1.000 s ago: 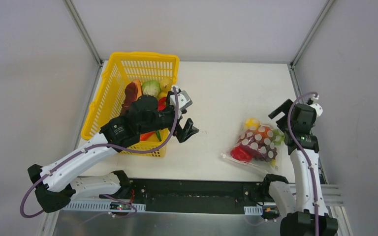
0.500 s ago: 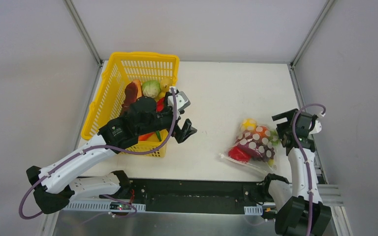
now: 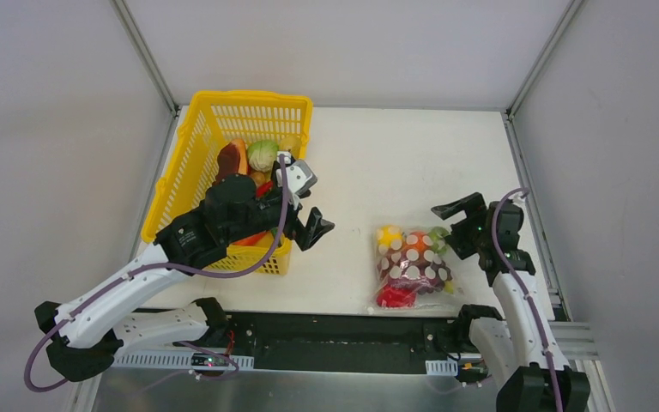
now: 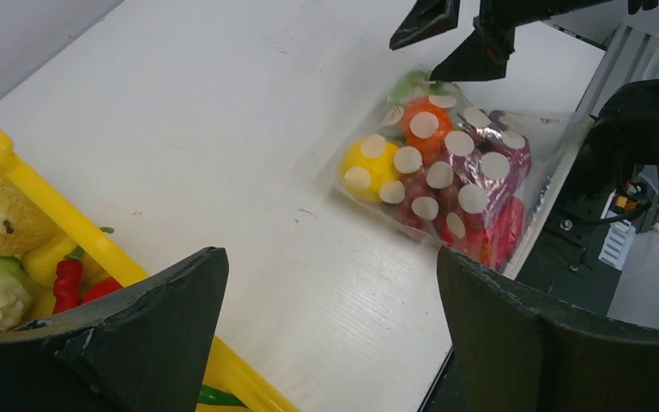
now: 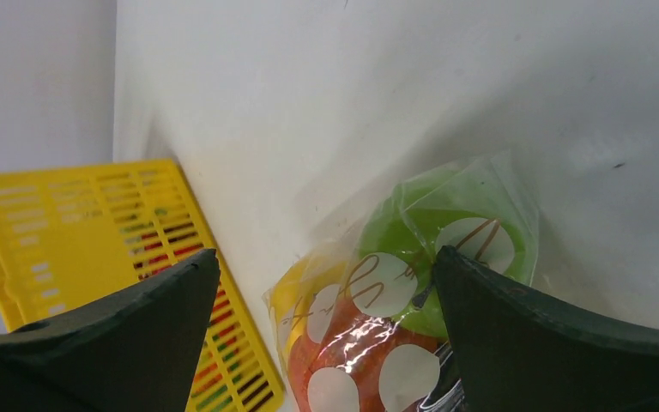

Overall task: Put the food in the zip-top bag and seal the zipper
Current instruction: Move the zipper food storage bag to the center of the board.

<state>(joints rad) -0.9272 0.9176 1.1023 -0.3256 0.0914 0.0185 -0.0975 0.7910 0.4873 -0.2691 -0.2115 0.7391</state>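
My left gripper should join my right gripper at the bag's body (image 3: 408,266) and move the bag inward first, since the bag's zipper (image 3: 416,310) lies along the table's front edge.
The zip-top bag (image 3: 410,268) lies near the table's front edge, right of centre, holding yellow, orange, purple, red and green food. Its zipper (image 3: 412,306) runs along the near edge; I cannot tell if it is sealed. My right gripper (image 3: 453,227) is open at the bag's far right corner, one jaw at the green piece (image 5: 420,232) and the other out over the bare table. My left gripper (image 3: 313,216) is open and empty over the table beside the yellow basket (image 3: 180,180). More food (image 3: 262,154) lies in the basket. The bag also shows in the left wrist view (image 4: 446,180).
The basket stands at the far left, its near right corner under my left arm. White walls enclose the table. A black rail (image 3: 335,339) runs along the table's front edge just below the bag.
My right arm swung down and left, and the bag slid left and turned so its zipper edge faces the front. My left gripper drew back slightly to the left.
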